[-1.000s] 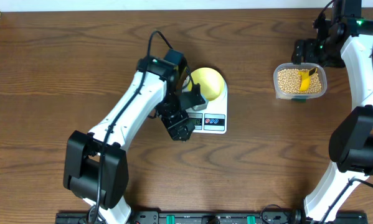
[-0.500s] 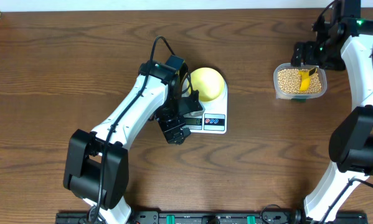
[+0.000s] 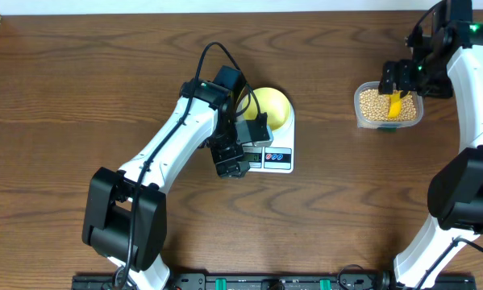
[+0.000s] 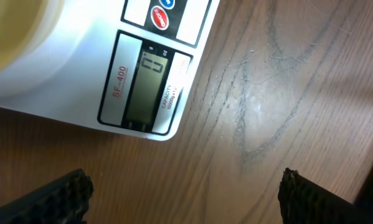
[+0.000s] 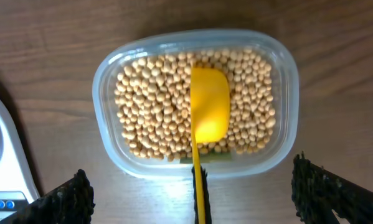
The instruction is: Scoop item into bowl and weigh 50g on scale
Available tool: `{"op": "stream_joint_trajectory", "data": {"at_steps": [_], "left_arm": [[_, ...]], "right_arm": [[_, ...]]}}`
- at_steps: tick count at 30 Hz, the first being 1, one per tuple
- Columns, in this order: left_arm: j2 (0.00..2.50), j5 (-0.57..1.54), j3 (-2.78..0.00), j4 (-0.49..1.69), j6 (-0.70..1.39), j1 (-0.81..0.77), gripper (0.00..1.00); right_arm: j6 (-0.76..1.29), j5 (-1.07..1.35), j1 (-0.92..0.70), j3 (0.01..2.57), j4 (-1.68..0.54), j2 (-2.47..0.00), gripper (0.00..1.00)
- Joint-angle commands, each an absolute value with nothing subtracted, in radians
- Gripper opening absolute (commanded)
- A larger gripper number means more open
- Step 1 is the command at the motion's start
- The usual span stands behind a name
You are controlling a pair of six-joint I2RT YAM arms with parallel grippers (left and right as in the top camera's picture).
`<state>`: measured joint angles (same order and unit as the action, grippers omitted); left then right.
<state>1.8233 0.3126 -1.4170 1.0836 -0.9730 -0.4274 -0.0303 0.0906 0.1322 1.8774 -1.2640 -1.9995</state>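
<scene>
Next, my left gripper moves back beside the white scale before the beans come over, because its wrist hangs over the pale-yellow bowl's edge (image 3: 247, 105).
The pale-yellow bowl (image 3: 270, 107) stands on the white scale (image 3: 278, 159). In the left wrist view the scale's lit grey display (image 4: 144, 87) shows, with the bowl's edge (image 4: 15, 34) at top left. My left gripper (image 3: 233, 163) is open and empty beside the scale's front left corner, its jaws (image 4: 186, 199) over bare wood. The tan beans (image 5: 149, 112) fill a clear tub (image 3: 389, 105). A yellow scoop (image 5: 209, 106) lies on them, with its handle running between my right gripper's (image 5: 202, 202) wide-open fingers. In the overhead view the right gripper (image 3: 397, 80) is at the tub's far edge.
The scale's coloured buttons (image 3: 276, 153) face the table's front. A corner of the scale (image 5: 2, 155) shows at the left of the right wrist view. The wooden table (image 3: 80, 80) stretches around both arms.
My left gripper has shifted slightly up and right along the scale's front left corner. My right gripper has come toward the front, to the tub's far edge and the scoop.
</scene>
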Motion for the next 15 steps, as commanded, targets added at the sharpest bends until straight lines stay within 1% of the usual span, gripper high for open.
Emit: {"op": "stream_joint_trajectory", "data": {"at_steps": [1, 5, 9, 15], "left_arm": [[1.799, 0.328, -1.406, 1.080, -0.994, -0.426, 0.98], [1.799, 0.328, -1.360, 1.032, -0.993, -0.426, 0.98], [1.799, 0.299, -1.309, 0.991, -0.991, -0.426, 0.98], [1.796, 0.284, -1.306, 0.971, -0.994, -0.408, 0.98]], "right_arm": [[-0.025, 0.095, 0.130, 1.895, -1.284, -1.975, 0.99], [0.022, 0.056, 0.130, 1.871, -1.287, -1.975, 0.99], [0.022, 0.054, 0.130, 1.860, -1.267, -1.975, 0.99], [0.022, 0.059, 0.130, 1.860, -1.246, -1.975, 0.99]]}}
